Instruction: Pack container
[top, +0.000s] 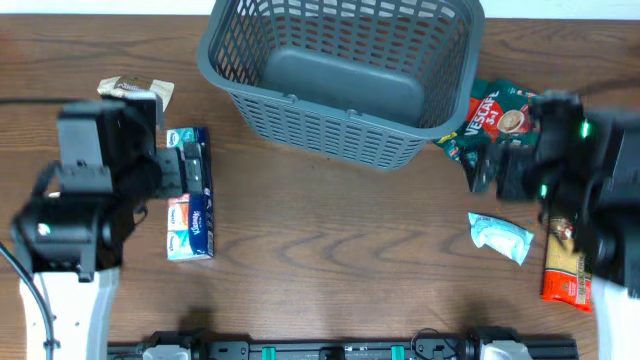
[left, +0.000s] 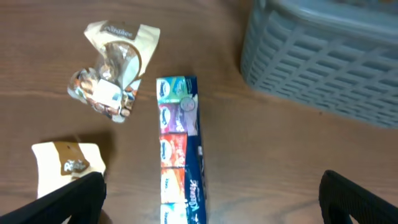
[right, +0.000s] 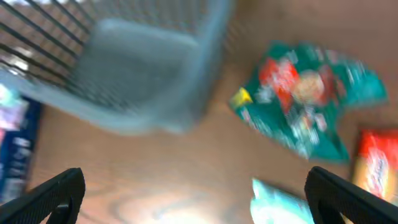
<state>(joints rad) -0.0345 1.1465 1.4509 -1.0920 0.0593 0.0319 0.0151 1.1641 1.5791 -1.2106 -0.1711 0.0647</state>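
Note:
The dark grey container's near rim (top: 335, 110) slants, so my left gripper should take the corner (top: 218, 83) beside the Kleenex pack and square the container with my right gripper before packing.
The dark grey slotted container (top: 340, 75) stands at the back middle of the table; its side shows in the left wrist view (left: 323, 56) and blurred in the right wrist view (right: 137, 68). A blue Kleenex tissue pack (top: 190, 195) lies left of it, also seen in the left wrist view (left: 180, 143). My left gripper (left: 208, 202) is open above the pack. My right gripper (right: 196, 199) is open above bare table, with a pale blue packet (right: 280, 202) near its right finger. A green Nescafe bag (top: 495, 120) lies right of the container.
A beige snack packet (top: 135, 90) lies at the back left. The left wrist view shows a clear snack bag (left: 115, 71) and a cream packet (left: 65, 165). A pale blue packet (top: 500, 238) and a red-orange packet (top: 565, 265) lie at the right.

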